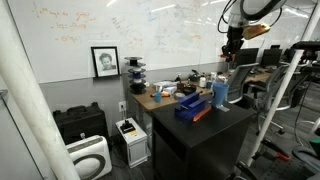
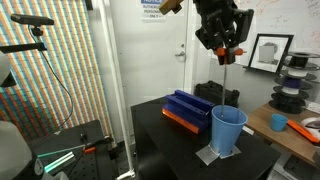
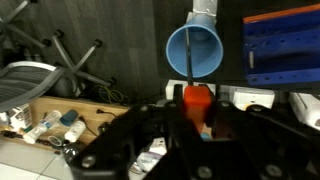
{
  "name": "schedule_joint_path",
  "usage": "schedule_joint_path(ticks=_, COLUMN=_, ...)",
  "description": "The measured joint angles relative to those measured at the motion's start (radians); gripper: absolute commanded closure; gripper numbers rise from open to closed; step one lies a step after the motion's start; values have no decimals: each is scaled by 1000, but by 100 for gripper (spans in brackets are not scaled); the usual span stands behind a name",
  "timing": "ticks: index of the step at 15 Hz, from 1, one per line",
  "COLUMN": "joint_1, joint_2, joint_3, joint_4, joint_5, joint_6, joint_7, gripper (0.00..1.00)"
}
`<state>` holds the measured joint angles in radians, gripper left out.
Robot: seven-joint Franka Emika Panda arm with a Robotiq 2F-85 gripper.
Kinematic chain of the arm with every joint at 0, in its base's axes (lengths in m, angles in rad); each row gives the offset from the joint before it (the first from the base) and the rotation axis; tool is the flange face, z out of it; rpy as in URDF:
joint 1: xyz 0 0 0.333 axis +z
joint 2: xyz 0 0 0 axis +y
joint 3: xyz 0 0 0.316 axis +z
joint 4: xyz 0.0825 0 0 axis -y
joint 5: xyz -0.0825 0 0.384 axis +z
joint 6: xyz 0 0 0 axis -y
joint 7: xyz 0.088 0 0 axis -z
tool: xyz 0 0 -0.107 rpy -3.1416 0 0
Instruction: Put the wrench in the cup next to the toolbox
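Observation:
Next, my gripper turns back toward the toolbox (image 3: 283, 48) and lets go of the wrench, because the wrench's tip is over the cup's opening (image 3: 196, 52) but the wrench's handle leans out past the cup's rim.
The tall light-blue cup (image 1: 220, 93) stands on a black table (image 1: 200, 128) next to the low dark-blue toolbox (image 1: 193, 106) with an orange-red edge. Both also show in an exterior view, the cup (image 2: 228, 130) and the toolbox (image 2: 188, 108). My gripper (image 2: 224, 48) hangs high above the cup, shut on the wrench (image 2: 228, 58), whose tip points down. In the wrist view the wrench's orange-red handle (image 3: 197, 100) sits between the fingers, and its thin shaft reaches toward the cup's open mouth (image 3: 195, 50) below. The toolbox (image 3: 285, 45) lies beside the cup.
A cluttered wooden desk (image 1: 165, 95) stands behind the black table. An office chair (image 3: 40, 75) is on the floor beside the table. A silvery grey sheet (image 2: 212, 155) lies under the cup.

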<state>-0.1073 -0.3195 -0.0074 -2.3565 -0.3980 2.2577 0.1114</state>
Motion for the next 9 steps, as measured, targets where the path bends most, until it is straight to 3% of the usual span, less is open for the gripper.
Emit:
schedule_joint_path(ticks=3, joint_1=-28, joint_2=-10, joint_3=5, joint_4=-8, joint_5=-98, joint_6=10, joint_7=93, gripper=84)
schedule_joint_path(ticks=9, joint_1=-31, joint_2=34, joint_3=26, joint_4=-19, joint_5=-119, joint_6=160, joint_7=233, gripper=84)
